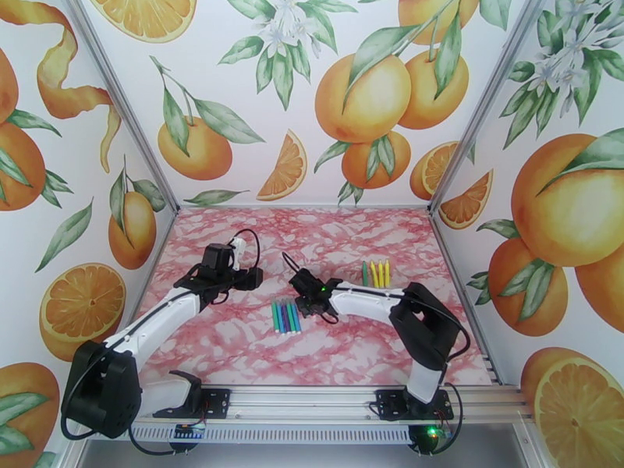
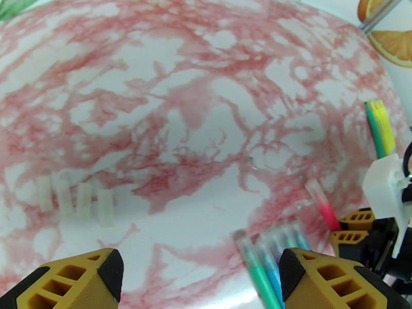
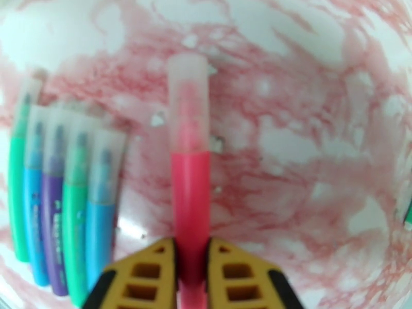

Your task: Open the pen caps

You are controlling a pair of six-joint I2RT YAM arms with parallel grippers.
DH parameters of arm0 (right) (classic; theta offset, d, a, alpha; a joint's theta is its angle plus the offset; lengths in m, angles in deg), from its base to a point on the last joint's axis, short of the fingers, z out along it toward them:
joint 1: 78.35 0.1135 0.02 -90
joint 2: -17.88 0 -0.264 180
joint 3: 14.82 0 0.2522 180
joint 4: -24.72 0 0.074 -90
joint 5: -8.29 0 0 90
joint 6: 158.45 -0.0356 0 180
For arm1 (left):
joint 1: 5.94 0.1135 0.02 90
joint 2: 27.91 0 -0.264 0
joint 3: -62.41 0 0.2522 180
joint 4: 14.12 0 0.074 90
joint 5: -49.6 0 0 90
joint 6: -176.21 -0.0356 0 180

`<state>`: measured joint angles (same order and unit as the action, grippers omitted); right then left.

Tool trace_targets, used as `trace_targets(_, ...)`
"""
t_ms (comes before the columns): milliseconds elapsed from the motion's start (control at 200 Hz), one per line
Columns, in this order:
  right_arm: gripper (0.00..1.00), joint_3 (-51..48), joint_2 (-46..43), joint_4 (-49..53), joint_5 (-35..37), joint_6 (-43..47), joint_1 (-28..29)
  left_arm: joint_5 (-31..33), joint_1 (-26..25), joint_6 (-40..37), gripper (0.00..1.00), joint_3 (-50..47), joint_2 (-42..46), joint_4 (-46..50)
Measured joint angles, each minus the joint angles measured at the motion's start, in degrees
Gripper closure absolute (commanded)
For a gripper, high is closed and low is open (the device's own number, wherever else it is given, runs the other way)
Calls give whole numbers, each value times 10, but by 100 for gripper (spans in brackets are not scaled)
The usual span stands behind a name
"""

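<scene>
The pink pen's body is held by my right gripper, which leaves the cap free, so my left gripper should keep moving toward the cap until its fingers are around it.
My right gripper (image 3: 191,263) is shut on the barrel of a pink pen (image 3: 189,186), just above the table. The pen's translucent cap (image 3: 188,99) is still on and points away from the fingers. In the left wrist view the same pink pen (image 2: 322,204) juts out of the right gripper's yellow fingers (image 2: 355,227). A row of capped green, blue and purple pens (image 3: 62,202) lies just left of it, also seen in the top view as the pen row (image 1: 285,316). My left gripper (image 2: 201,269) hovers open over the table with nothing between its fingers.
Several loose translucent caps (image 2: 74,199) lie side by side on the pink marbled table (image 2: 195,99). A second group of green and yellow pens (image 1: 376,273) lies at the right rear. Printed walls enclose the table on three sides.
</scene>
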<state>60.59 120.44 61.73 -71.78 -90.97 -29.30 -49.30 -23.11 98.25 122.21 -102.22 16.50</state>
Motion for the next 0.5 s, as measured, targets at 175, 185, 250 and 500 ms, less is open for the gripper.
trace_targets(175, 83, -38, -52, -43, -2, 10, 0, -49, 0, 14, 17, 0, -10, -25)
trace_targets(185, 83, -40, -54, -47, -3, 10, 0, -52, 0, 15, 17, 0, -10, -26)
trace_targets(250, 83, -52, -70, -64, -5, 13, 0, -72, 0, 23, 17, 0, -15, -38)
trace_targets(500, 82, -96, -119, -126, -25, 24, 0, -152, 0, 45, 18, 16, -42, -73)
